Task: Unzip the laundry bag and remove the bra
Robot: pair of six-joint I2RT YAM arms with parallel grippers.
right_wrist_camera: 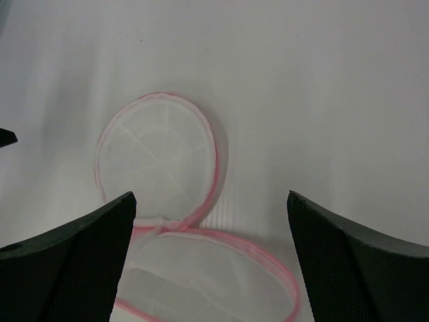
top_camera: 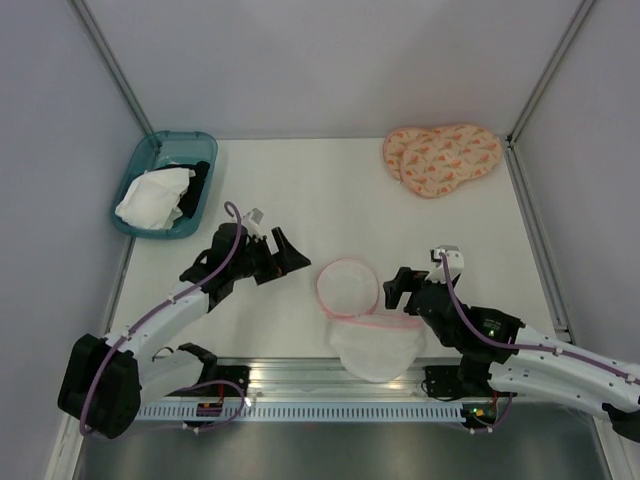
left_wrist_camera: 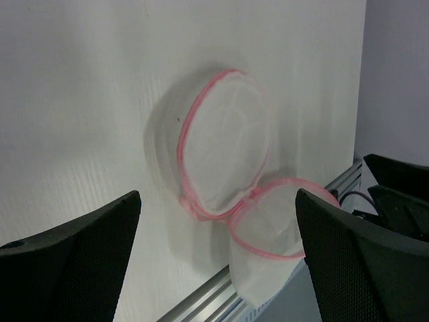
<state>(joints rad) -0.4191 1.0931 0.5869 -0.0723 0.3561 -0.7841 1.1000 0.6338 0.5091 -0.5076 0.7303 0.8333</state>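
The halves of the laundry bag come together at a short pink seam, so the upper half will fold over the lower half when the robot carries it across.
The laundry bag, white mesh with pink edging, lies unzipped and spread in two round halves at the table's near middle. Its lower half hangs over the front edge. It also shows in the left wrist view and the right wrist view, and both halves look empty. The bra, peach and patterned, lies on the table at the back right, and a white soft garment lies in a blue bin at the back left beside black clothing. My left gripper is open and empty, left of the bag. My right gripper is open and empty, right of it.
The peach patterned bra lies at the back right of the white table. A metal rail runs along the front edge. Grey walls close in the sides and back.
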